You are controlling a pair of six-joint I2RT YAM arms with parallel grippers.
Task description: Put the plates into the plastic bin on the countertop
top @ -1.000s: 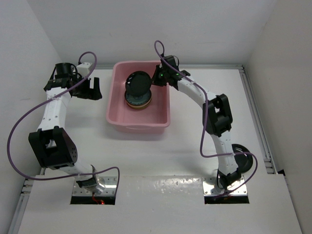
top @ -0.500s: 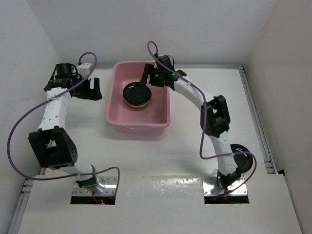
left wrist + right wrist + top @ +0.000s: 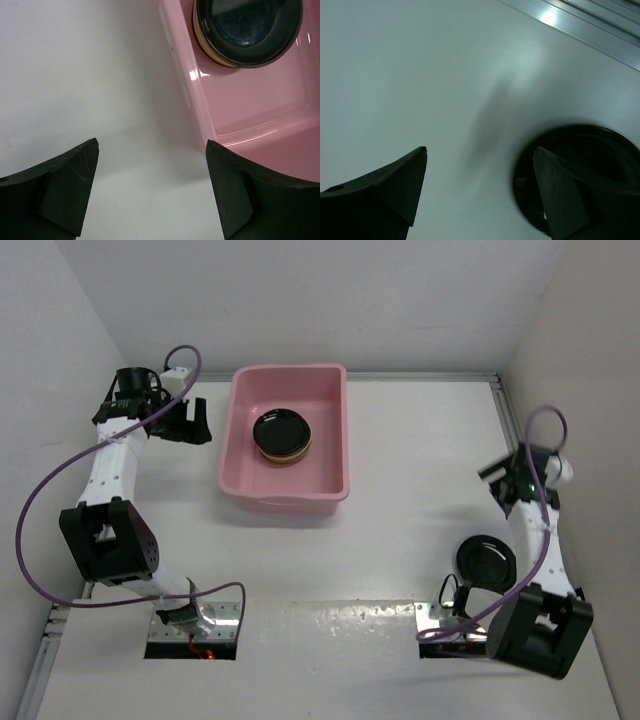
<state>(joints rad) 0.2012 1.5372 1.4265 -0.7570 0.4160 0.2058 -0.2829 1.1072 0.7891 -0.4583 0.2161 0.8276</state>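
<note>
My right gripper should keep going, as there is open space (image 3: pixel 511 531) between the lone black plate's rim and the metal bar. It should move to that rim (image 3: pixel 508 544) and close once its fingers are on both sides of it.
The pink plastic bin (image 3: pixel 240 475) stands at the back middle of the white countertop (image 3: pixel 400 440). Inside it lies a stack of plates (image 3: pixel 281 434), a black one on top and amber rims showing beneath; the left wrist view shows the stack (image 3: pixel 247 30) and the bin's wall (image 3: pixel 185 85). One more black plate (image 3: pixel 487 562) lies on the countertop near the right arm's base. My right gripper (image 3: pixel 498 485) hovers open and empty above and just behind that plate (image 3: pixel 580 140). Left of the bin, my left gripper (image 3: pixel 188 428) hangs open over bare countertop, holding nothing.
A metal rail (image 3: pixel 525 480) runs along the right edge of the countertop, seen close in the right wrist view as a bright rail (image 3: pixel 590 25). White walls close in the left, back and right sides. Purple cables loop off both arms.
My right gripper opened and left the black plate on the stack in the bin. The right arm then swung back to the right side, over the black plate on the countertop. The left arm stayed still.
</note>
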